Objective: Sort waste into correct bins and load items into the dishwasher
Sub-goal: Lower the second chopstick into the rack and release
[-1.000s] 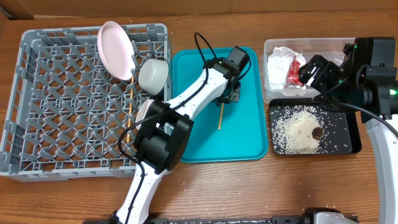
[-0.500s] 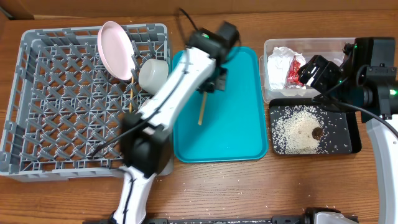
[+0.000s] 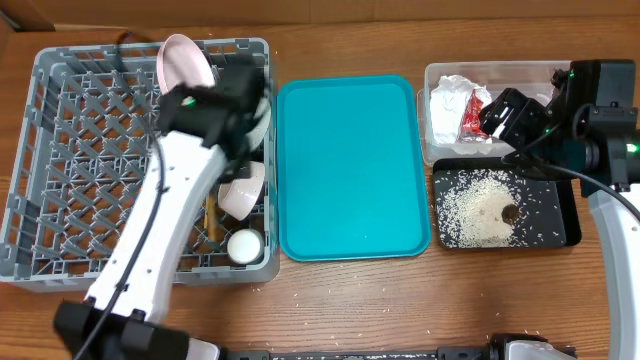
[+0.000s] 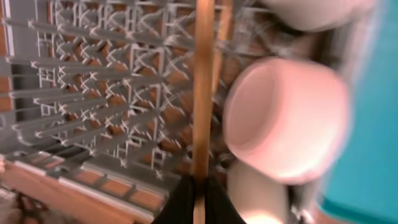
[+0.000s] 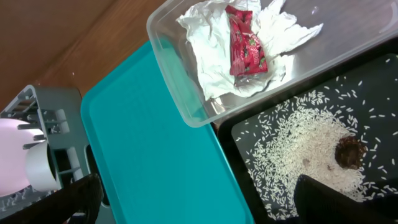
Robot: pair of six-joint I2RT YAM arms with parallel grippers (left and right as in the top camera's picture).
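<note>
I go on lowering the held chopstick with my left gripper until it reaches the open lattice (image 4: 176, 93) and then let go, because the held chopstick runs alongside the second chopstick (image 4: 220, 53).
My left gripper (image 4: 199, 186) is shut on a thin wooden chopstick (image 4: 202, 93) and hangs above the right side of the grey dishwasher rack (image 3: 60, 150). From overhead the left gripper (image 3: 240, 115) sits by the pink plate (image 3: 185, 60). A bowl (image 3: 245, 185), also seen from the left wrist as a bowl (image 4: 286, 118), and a small cup (image 3: 245, 245) stand in the rack to the right of the held stick. A second chopstick (image 3: 212, 215) lies on the lattice. My right gripper (image 5: 208, 202) is open and holds nothing, over the clear tub.
The bare teal tray (image 3: 350, 170) lies between rack and bins. The clear tub (image 3: 445, 75) holds the white napkin (image 5: 208, 37) and red wrapper (image 5: 245, 46). The black tray (image 3: 570, 215) carries rice (image 5: 298, 149) and a brown lump (image 5: 349, 152). Stray grains dot the front table edge.
My left arm has swung left from the teal tray to over the rack, carrying the chopstick. The bowl and cup in the rack have come into sight. The right arm has not moved.
</note>
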